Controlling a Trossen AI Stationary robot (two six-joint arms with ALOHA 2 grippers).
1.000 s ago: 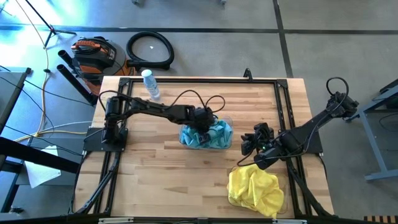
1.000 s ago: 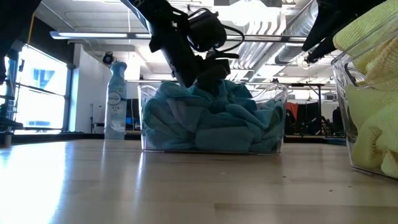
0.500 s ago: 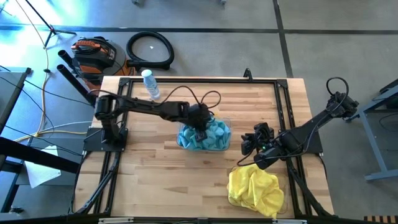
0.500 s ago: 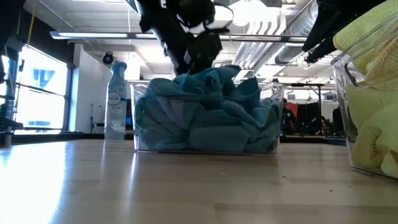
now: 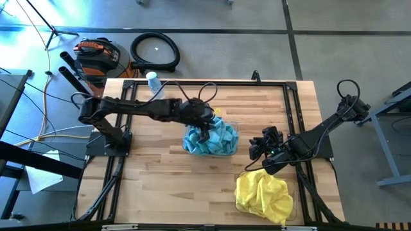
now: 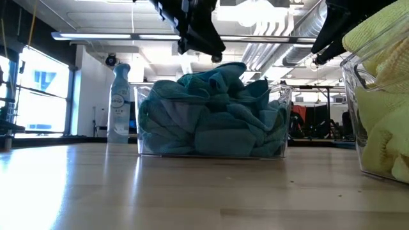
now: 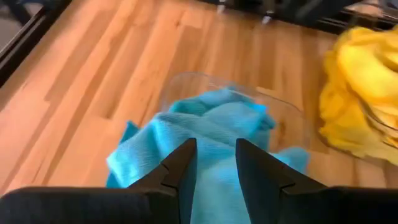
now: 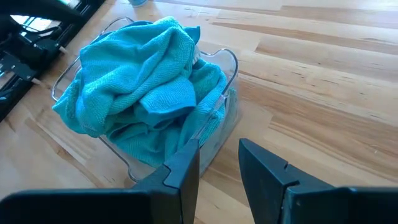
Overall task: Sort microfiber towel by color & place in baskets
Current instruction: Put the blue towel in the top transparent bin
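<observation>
The teal towels peak (image 6: 228,72) far above the clear basket's rim, so next I reach down with my left gripper and push the heap (image 6: 203,96) deeper into the basket before pulling away.
Teal microfiber towels (image 5: 212,138) are heaped in a clear basket (image 8: 227,60) at the table's middle; the heap (image 6: 214,108) stands above the rim. My left gripper (image 6: 211,51) hangs just above the heap, open, its fingers (image 7: 180,165) apart with only cloth far below them. Yellow towels (image 5: 263,196) fill a second clear basket (image 6: 356,128) at the near right. My right gripper (image 5: 255,151) waits open between the two baskets, pointing at the teal one, with nothing between its fingers (image 8: 264,168).
A white and pale blue spray bottle (image 6: 119,102) stands at the table's far left, behind my left arm. Bare wood lies along the near edge and left of the teal basket. A black frame rail runs around the table.
My left gripper has risen out of the teal heap, where it was sunk among the cloths, and has drawn back a little toward the table's left edge. The cloths stay in the basket, and the heap's top now stands higher.
</observation>
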